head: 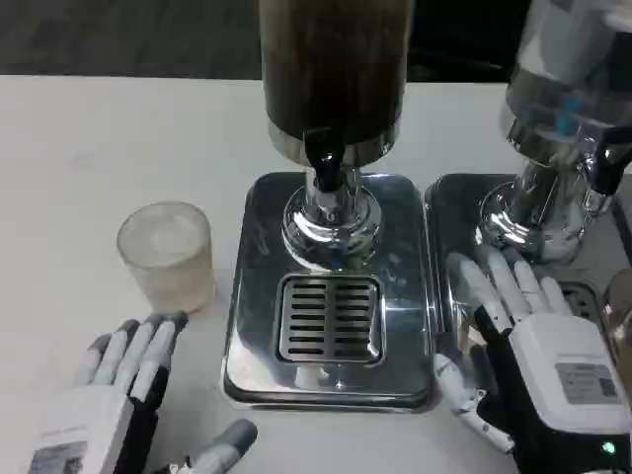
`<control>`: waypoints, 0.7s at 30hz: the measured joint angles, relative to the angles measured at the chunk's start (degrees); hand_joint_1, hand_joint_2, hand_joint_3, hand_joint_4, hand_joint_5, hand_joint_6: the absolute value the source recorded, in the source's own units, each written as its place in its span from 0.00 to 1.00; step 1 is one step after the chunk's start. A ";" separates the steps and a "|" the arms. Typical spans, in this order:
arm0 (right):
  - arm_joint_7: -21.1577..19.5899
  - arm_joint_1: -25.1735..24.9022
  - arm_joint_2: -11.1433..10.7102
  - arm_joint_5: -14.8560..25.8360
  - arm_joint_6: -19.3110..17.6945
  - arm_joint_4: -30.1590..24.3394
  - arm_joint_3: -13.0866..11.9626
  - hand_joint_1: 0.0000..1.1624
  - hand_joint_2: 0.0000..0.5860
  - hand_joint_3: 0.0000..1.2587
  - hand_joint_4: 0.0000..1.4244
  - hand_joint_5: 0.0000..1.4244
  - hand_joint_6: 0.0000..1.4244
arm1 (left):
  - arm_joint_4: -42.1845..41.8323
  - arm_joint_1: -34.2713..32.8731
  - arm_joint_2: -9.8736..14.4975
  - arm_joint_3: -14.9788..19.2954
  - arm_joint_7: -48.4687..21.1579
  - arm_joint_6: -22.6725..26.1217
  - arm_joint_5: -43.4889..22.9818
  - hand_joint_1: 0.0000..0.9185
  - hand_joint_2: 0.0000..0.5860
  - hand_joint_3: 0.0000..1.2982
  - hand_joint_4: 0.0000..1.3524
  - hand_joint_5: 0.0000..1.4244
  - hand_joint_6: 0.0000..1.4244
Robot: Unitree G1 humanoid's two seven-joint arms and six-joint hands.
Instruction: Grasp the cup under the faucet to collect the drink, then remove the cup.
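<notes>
The tank (336, 74) has dark drink showing in it, so I expect a thin brown stream to flow straight down from the black faucet (325, 156) into the cup when I open the faucet.
A clear plastic cup (166, 255) stands upright on the white table, left of the dispenser's steel base (259, 296). The dark drink dispenser (334, 69) rises at top centre, its black faucet (323, 158) above the slotted drip grate (330, 318); nothing stands on the grate. My left hand (118, 380) lies low at the left, fingers apart and pointing toward the cup, just short of it. My right hand (528, 341) rests at the right, fingers spread over the edge of the second base, holding nothing.
A second dispenser (568, 69) with a clear tank stands at the top right on its own steel base (464, 212), with a chrome column (523, 212). Bare white table stretches behind and left of the cup.
</notes>
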 measured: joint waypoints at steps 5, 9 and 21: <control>0.00 -0.02 0.06 0.00 0.00 0.21 0.01 0.09 0.87 0.07 0.00 0.00 0.00 | 0.71 -0.30 0.04 0.00 0.47 -0.46 -0.03 0.00 0.25 0.00 0.00 0.00 0.00; 0.00 -0.20 0.05 0.01 0.00 0.54 0.02 0.09 0.87 0.07 0.00 0.00 0.00 | 0.73 -0.30 0.04 -0.05 0.47 -0.47 0.00 0.00 0.25 0.00 0.00 0.00 0.00; 0.05 -1.13 0.26 -0.09 0.07 1.42 0.64 0.09 0.88 0.07 0.00 0.00 0.00 | 0.77 0.04 0.01 1.17 2.86 -1.54 -0.69 0.00 0.25 0.00 0.00 0.00 0.00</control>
